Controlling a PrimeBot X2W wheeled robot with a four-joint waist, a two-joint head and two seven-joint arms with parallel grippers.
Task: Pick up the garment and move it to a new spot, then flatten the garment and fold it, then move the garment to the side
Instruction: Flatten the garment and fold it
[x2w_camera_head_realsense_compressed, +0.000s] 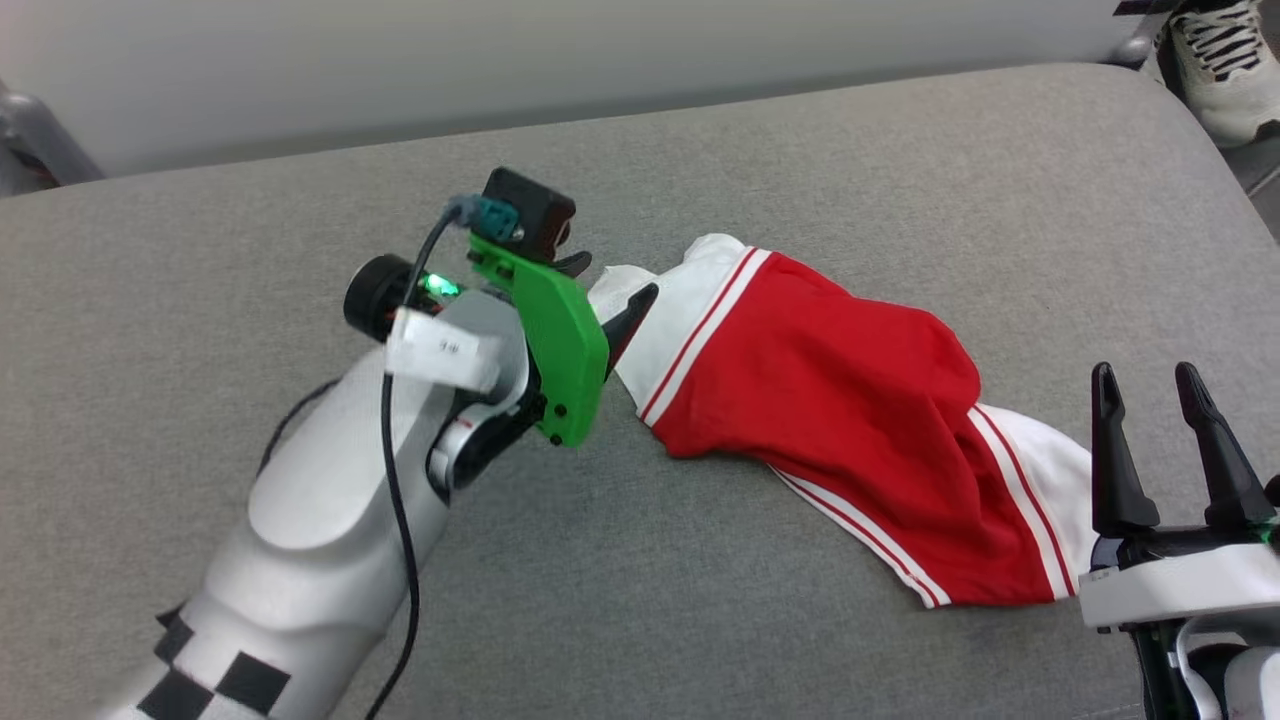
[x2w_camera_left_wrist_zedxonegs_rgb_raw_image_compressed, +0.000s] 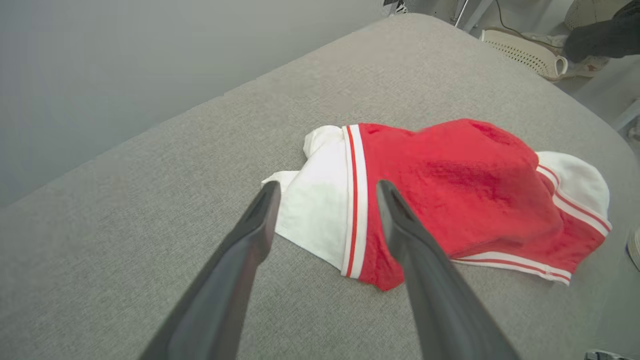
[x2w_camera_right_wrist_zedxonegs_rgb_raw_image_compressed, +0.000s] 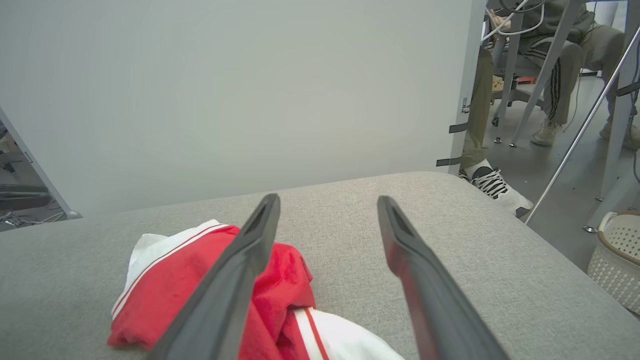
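Note:
The garment's bunched red body (x2w_camera_head_realsense_compressed: 840, 384) will fall open below when I lift both sleeves, because the striped collar (x2w_camera_head_realsense_compressed: 866, 539) shows between the white sleeves.
The garment (x2w_camera_head_realsense_compressed: 830, 400) lies bunched on the grey padded surface (x2w_camera_head_realsense_compressed: 800, 170), red in the middle with a white, red-striped sleeve at each end; its print is hidden. My left gripper (x2w_camera_head_realsense_compressed: 612, 285) is open at the garment's left end, fingers pointing at the white sleeve. In the left wrist view that gripper (x2w_camera_left_wrist_zedxonegs_rgb_raw_image_compressed: 327, 190) frames the white sleeve of the garment (x2w_camera_left_wrist_zedxonegs_rgb_raw_image_compressed: 450, 185) between its fingertips. My right gripper (x2w_camera_head_realsense_compressed: 1147, 385) stands open at the lower right, just beside the other white sleeve. In the right wrist view this gripper (x2w_camera_right_wrist_zedxonegs_rgb_raw_image_compressed: 327, 202) holds nothing, with the garment (x2w_camera_right_wrist_zedxonegs_rgb_raw_image_compressed: 165, 290) low on the left.
A pale wall runs behind the surface's far edge. A person's white shoe (x2w_camera_head_realsense_compressed: 1225, 60) is beyond the far right corner. A seated person's legs (x2w_camera_right_wrist_zedxonegs_rgb_raw_image_compressed: 560, 75), metal table legs and a white basket (x2w_camera_right_wrist_zedxonegs_rgb_raw_image_compressed: 617, 260) are off to the right.

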